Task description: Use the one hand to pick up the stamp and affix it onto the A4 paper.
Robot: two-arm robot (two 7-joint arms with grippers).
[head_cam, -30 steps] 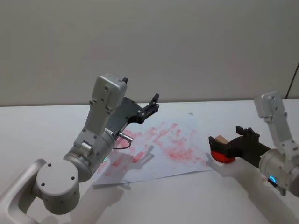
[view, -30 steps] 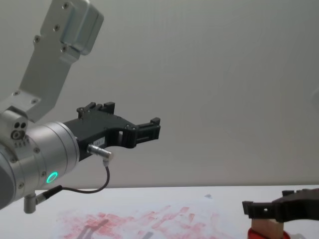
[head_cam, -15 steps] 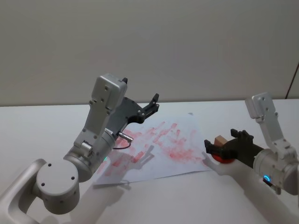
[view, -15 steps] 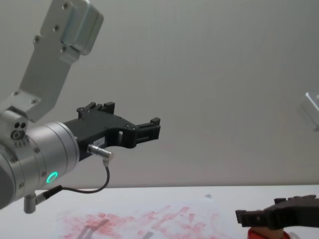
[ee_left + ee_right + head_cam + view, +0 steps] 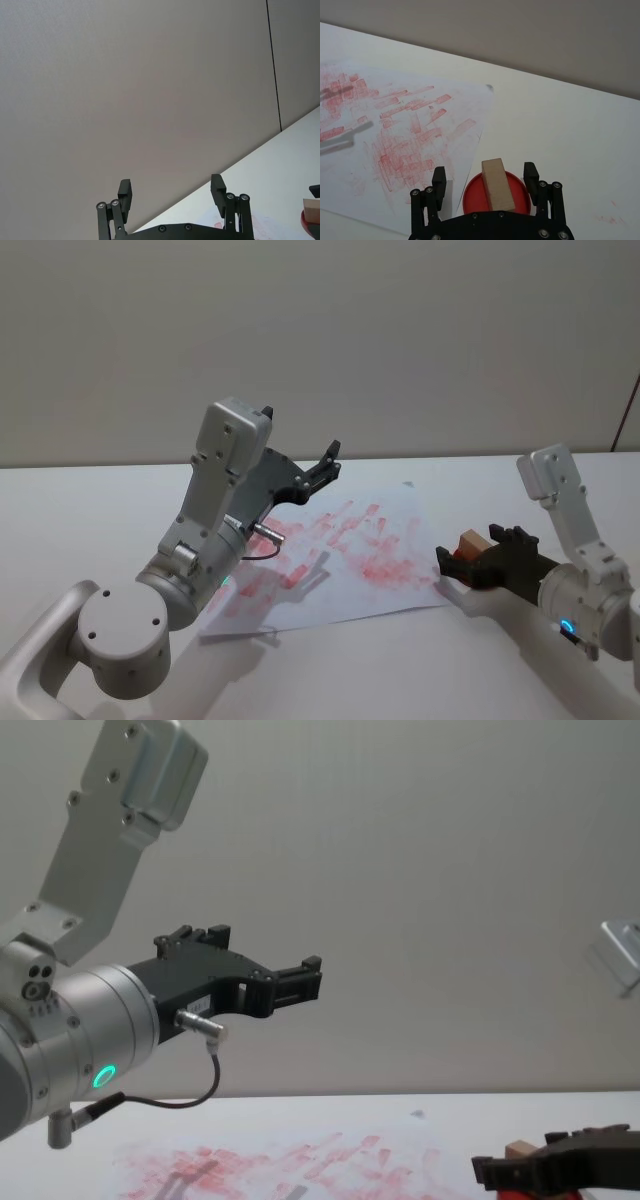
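Observation:
The stamp (image 5: 497,185) is standing crooked across the wider red ink pad (image 5: 520,196), so the stamp will come away and leave the ink pad behind once I raise it.
The tan wooden stamp (image 5: 497,184) stands on the round red ink pad (image 5: 512,202), just right of the A4 paper (image 5: 395,130) with its red marks. My right gripper (image 5: 485,172) is open, with one finger on each side of the stamp and neither touching it. In the head view the same gripper (image 5: 458,565) sits low at the paper's (image 5: 350,560) right edge, the stamp (image 5: 474,539) showing above its fingers. The chest view has the right gripper (image 5: 490,1172) low at the right with the stamp (image 5: 518,1151) behind it. My left gripper (image 5: 325,465) hangs open, raised above the paper.
The left arm's silver body (image 5: 215,510) stands over the paper's left half and casts shadows on it. White tabletop (image 5: 90,520) stretches around the sheet. A plain grey wall (image 5: 400,340) lies behind the table.
The right gripper has dropped lower and shifted a little left, so its fingers now straddle the stamp and cover the ink pad in the head view. The left arm has not moved.

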